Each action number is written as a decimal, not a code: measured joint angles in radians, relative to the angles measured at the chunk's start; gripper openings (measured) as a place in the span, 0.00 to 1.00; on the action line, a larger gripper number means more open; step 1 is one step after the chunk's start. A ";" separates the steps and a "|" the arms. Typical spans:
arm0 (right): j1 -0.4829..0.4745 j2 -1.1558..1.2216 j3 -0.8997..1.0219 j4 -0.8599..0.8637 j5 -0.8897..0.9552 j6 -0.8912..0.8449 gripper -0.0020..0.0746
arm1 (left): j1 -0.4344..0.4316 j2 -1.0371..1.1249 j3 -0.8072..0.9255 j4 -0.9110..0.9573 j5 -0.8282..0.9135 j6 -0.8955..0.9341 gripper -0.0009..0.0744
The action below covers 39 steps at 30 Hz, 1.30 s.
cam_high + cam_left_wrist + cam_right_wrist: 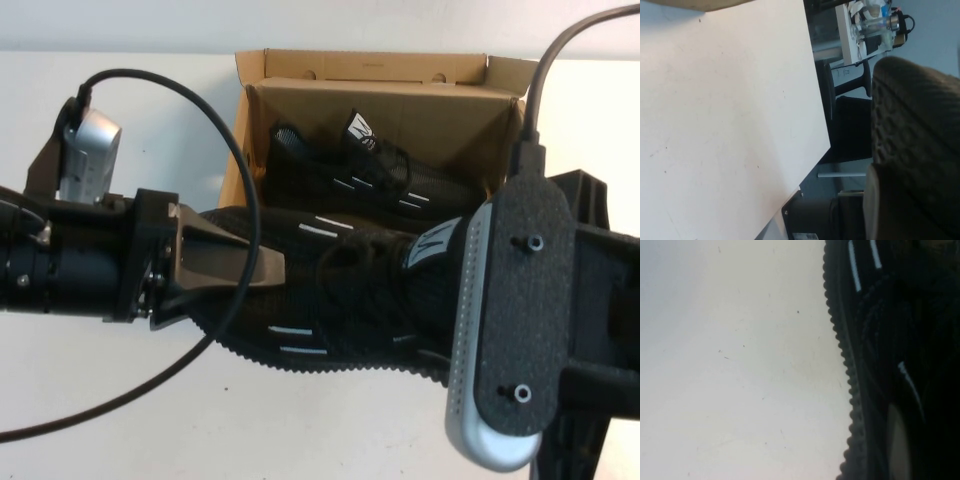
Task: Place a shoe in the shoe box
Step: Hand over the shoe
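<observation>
I should take the shoe near its tongue with my right gripper and carry it once my left gripper opens, because my left gripper holds the shoe only by the toe.
A black mesh shoe with short white dashes lies across the front of the open brown shoe box. My left gripper comes in from the left and is shut on the shoe's left end. In the left wrist view the ribbed sole fills the space beside one finger. My right gripper is hidden under its wrist camera in the high view. It is shut on the shoe's right part, one pale finger lying against the mesh.
A second, look-alike black shoe lies inside the box. The white table stretches to the left and front. A black cable loops over the left arm. Beyond the table edge stand a chair and shelves.
</observation>
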 joint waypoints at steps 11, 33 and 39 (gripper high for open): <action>0.000 0.000 0.000 0.029 -0.023 0.000 0.52 | 0.000 0.000 0.000 0.013 0.000 0.036 0.20; 0.000 -0.021 -0.167 -0.064 0.127 0.461 0.78 | 0.000 0.002 0.000 0.014 -0.134 0.127 0.20; 0.000 -0.021 -0.167 -0.081 0.133 0.777 0.68 | 0.000 0.002 0.002 0.002 -0.207 0.178 0.20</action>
